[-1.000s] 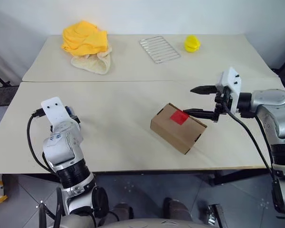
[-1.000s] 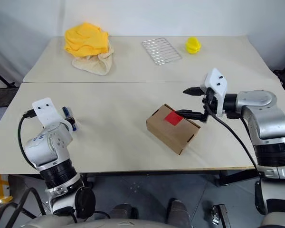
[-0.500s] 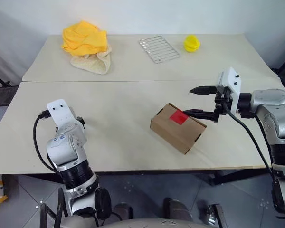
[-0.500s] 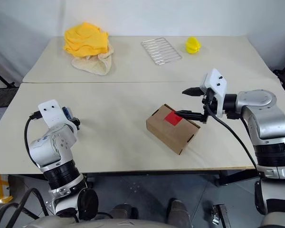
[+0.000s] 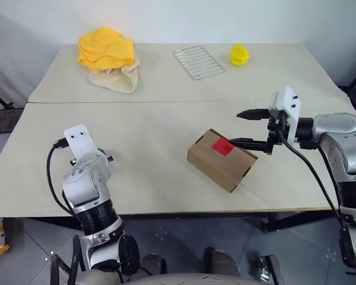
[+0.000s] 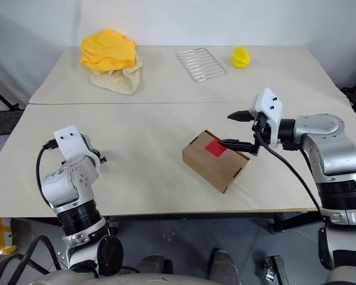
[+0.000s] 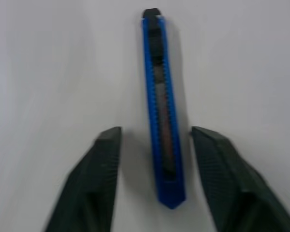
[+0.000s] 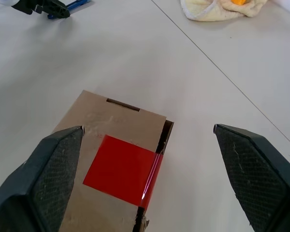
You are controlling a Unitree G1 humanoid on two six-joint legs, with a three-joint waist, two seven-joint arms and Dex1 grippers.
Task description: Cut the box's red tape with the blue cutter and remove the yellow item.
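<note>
My gripper will make the blue cutter's blade (image 7: 163, 111) slide out at the pointed end when it pushes the black slider, because the slider is at the slot's far end.
The box (image 5: 221, 160) lies on the near table, right of centre, with the red tape (image 5: 223, 146) across its top flap seam. My right gripper (image 5: 237, 127) hovers open at the box's right end, fingers spread wide on either side of the tape (image 8: 121, 169). The blue cutter (image 7: 162, 111) lies flat on the table at the near left. My left gripper (image 7: 157, 130) is open and straddles the cutter's near end, with a gap showing on each side.
On the far table sit a yellow cloth heap (image 5: 105, 47) on a cream towel (image 5: 115, 79), a wire rack (image 5: 199, 61) and a small lemon-yellow ridged object (image 5: 240, 54). A seam (image 5: 166, 101) joins the two tables. The front edge runs nearer to me than my wrists.
My left arm has edged a little to the right, and its wrist now covers the cutter in the eye views. The right gripper and the box have stayed put.
</note>
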